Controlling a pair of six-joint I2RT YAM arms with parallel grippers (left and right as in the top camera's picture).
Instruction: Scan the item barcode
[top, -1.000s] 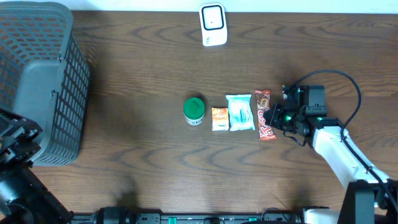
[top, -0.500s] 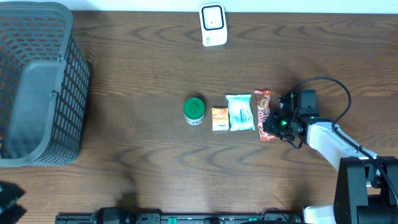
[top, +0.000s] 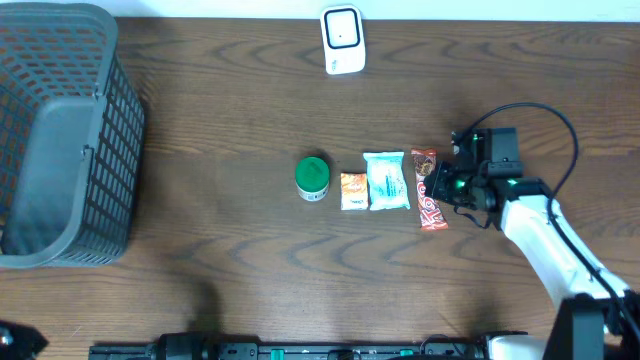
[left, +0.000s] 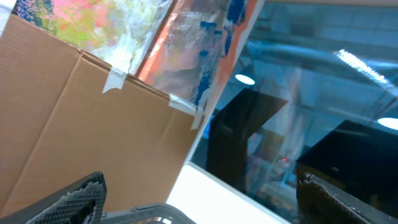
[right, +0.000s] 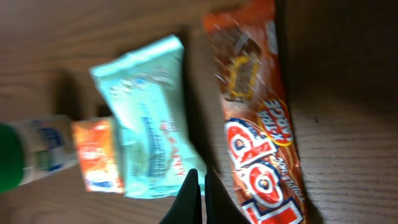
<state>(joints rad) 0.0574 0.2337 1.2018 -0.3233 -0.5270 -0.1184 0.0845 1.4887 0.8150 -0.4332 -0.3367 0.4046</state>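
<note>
The gap (right: 208, 155) beside the light blue packet is under my shut right gripper, so the gripper should open wide and go around the chocolate bar's middle (right: 254, 121) before it closes.
A row of items lies mid-table: a green-capped bottle (top: 312, 178), a small orange packet (top: 353, 190), a light blue packet (top: 386, 181) and a red-orange chocolate bar (top: 428, 188). My right gripper (top: 440, 187) is at the bar's right edge. In the right wrist view, the right gripper (right: 200, 178) is shut and empty, low over the gap between the light blue packet (right: 149, 118) and the bar (right: 258, 124). A white scanner (top: 341, 40) stands at the table's far edge. My left gripper (left: 202, 208) is open wide and empty, pointing away from the table.
A large grey mesh basket (top: 60, 140) fills the table's left end. Its rim (left: 149, 214) shows between the left fingers, with a cardboard box (left: 93, 130) and a window beyond. The right arm's black cable (top: 560, 125) loops above the wrist.
The left arm has withdrawn from the basket's lower left and almost out of the overhead view. The right gripper shifted left, then back right, and the chocolate bar moved slightly right.
</note>
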